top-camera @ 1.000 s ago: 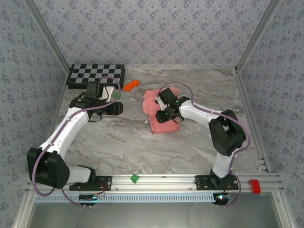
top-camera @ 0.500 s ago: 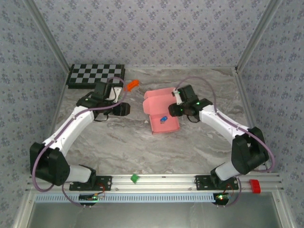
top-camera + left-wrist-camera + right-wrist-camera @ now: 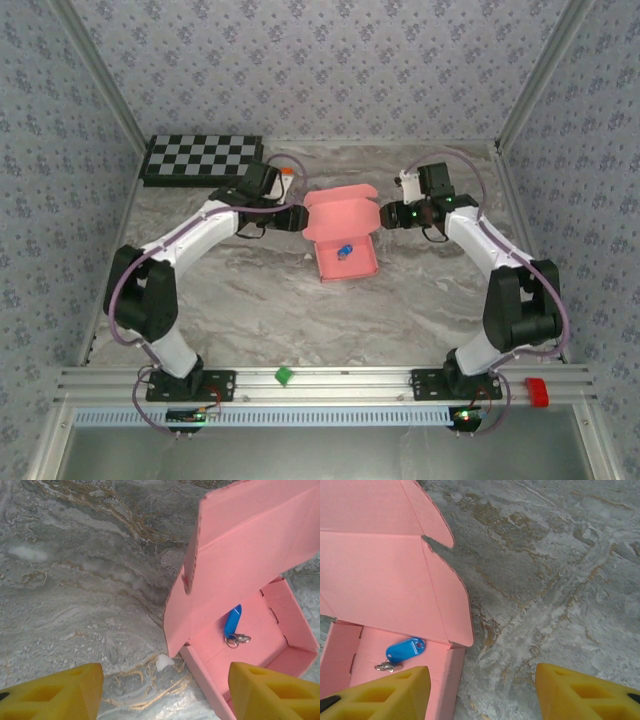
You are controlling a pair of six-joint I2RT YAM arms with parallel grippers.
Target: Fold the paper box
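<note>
The lid's side flaps (image 3: pixel 373 216) spread out wider than the paper box, so next my left gripper pinches the flap (image 3: pixel 178 614) next to it and folds that flap upright before it closes the lid.
The paper box (image 3: pixel 352 262) is a shallow pink tray in the middle of the table, its lid (image 3: pixel 338 211) standing open at the far side. A blue key tag (image 3: pixel 345 250) lies inside. My left gripper (image 3: pixel 292 218) is open beside the box's left edge. In the left wrist view its yellow fingers (image 3: pixel 55 695) straddle bare table and the box's near wall (image 3: pixel 200 672), touching nothing. My right gripper (image 3: pixel 387 215) is open at the lid's right edge. The right wrist view has one finger (image 3: pixel 380 695) over the box wall (image 3: pixel 447 680), the other over the table.
A checkerboard (image 3: pixel 200 158) lies at the back left. An orange block (image 3: pixel 286 172) peeks out behind the left arm. A green block (image 3: pixel 284 376) and a red piece (image 3: pixel 536 392) sit on the front rail. Patterned walls close in three sides. A white crumb (image 3: pixel 162 662) lies by the box corner.
The right gripper has lifted off the box, moved out to its right side and opened. The left arm has swung right to the box's left edge. The lid now stands uncovered.
</note>
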